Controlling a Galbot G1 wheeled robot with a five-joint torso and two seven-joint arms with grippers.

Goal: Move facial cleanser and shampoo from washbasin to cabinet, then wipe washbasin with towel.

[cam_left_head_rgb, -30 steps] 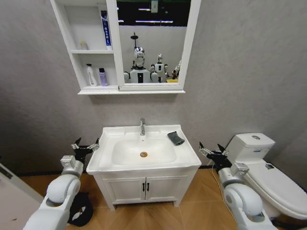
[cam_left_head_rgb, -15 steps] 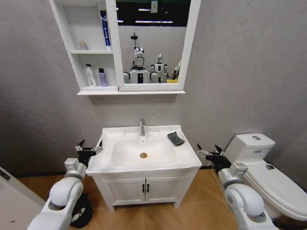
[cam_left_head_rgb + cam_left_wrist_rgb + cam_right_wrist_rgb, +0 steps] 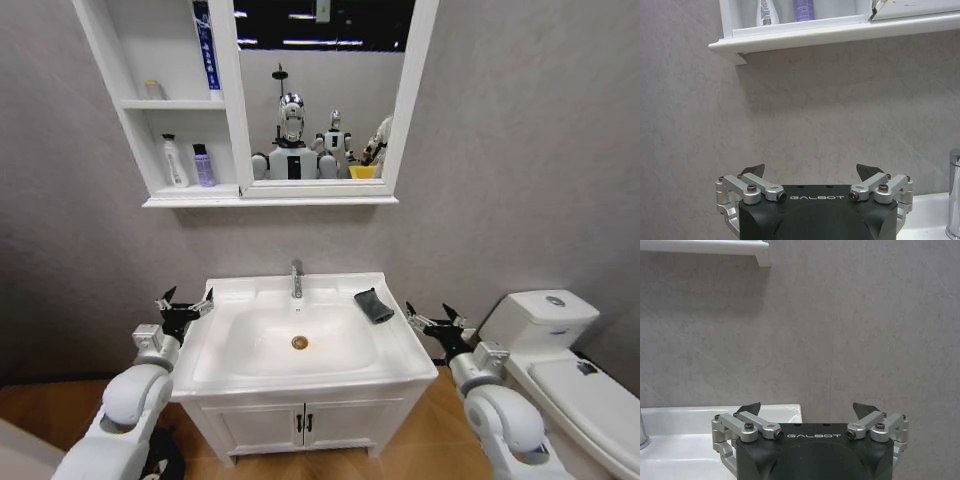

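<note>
I expect the dark grey towel to stay folded together when I lift it, because it is folded into a small, thick pad.
The white washbasin stands in the middle, and the dark grey towel lies on its back right rim. Above it the cabinet holds a white bottle and a purple bottle on the lower shelf, with a blue tube higher up. Which of these are the facial cleanser and the shampoo I cannot tell. My left gripper hangs open beside the basin's left edge. My right gripper hangs open beside the basin's right edge. Both are empty.
A white toilet stands close on the right, just past my right arm. A chrome tap rises at the basin's back. Below the basin is a two-door vanity. The grey wall lies straight ahead.
The whole picture has shifted: the camera has come nearer the washbasin and sits a little higher. Both grippers stay open beside the basin as before.
</note>
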